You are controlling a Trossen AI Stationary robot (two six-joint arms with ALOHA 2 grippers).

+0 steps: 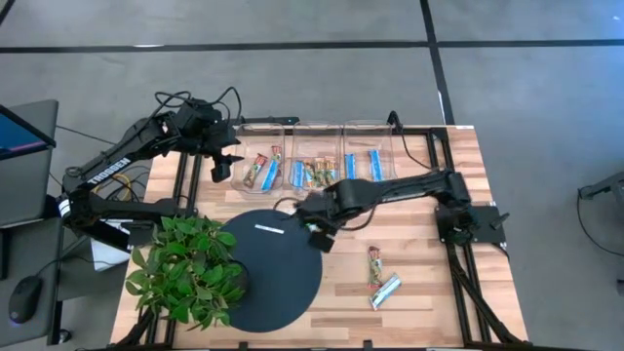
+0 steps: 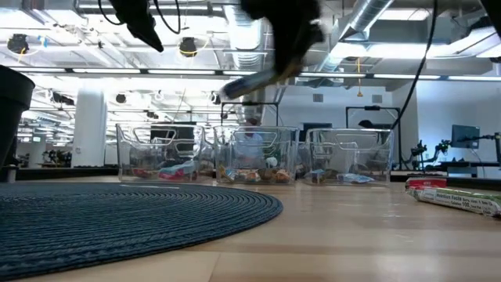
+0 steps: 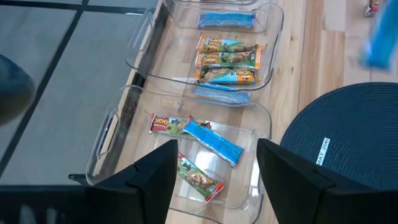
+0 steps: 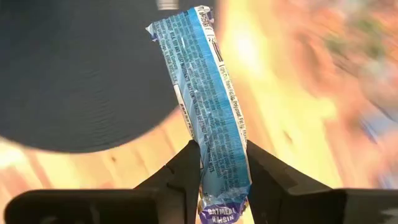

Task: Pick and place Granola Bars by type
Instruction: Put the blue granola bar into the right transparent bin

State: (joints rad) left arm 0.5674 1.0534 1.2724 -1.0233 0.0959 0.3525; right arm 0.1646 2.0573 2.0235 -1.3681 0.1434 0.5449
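Observation:
My right gripper should keep carrying, because the blue bar in my right gripper [image 2: 246, 84] matches the bin that has only blue bars. It should go on until the bar hangs over their open gap [image 1: 364, 168].
My right gripper [image 1: 317, 231] is shut on a bright blue granola bar [image 4: 205, 93] above the table, at the far right rim of the round dark mat [image 1: 273, 278]. The bar also shows in the low view [image 2: 244, 83]. My left gripper [image 3: 217, 180] is open and empty above the left clear bin [image 3: 124, 112], which holds red-brown bars [image 3: 169, 124] and one blue bar [image 3: 214, 142]. The middle bin [image 1: 314, 168] holds orange-brown bars; the right bin [image 1: 366, 161] holds blue ones. Two more bars [image 1: 375, 263] [image 1: 386, 291] lie flat on the wood to the right. My right gripper pinches the blue bar between its two fingers near one end [image 4: 222, 177], one finger on each long edge, the printed face toward the wrist camera. The rest of the bar sticks out beyond the fingertips. It is lifted clear of the table and mat.
A thin white strip [image 1: 268, 229] lies on the mat. A potted green plant [image 1: 190, 268] stands at the mat's left, near the table's near-left corner. The three bins stand in a row along the far edge. Bare wood shows at the near right.

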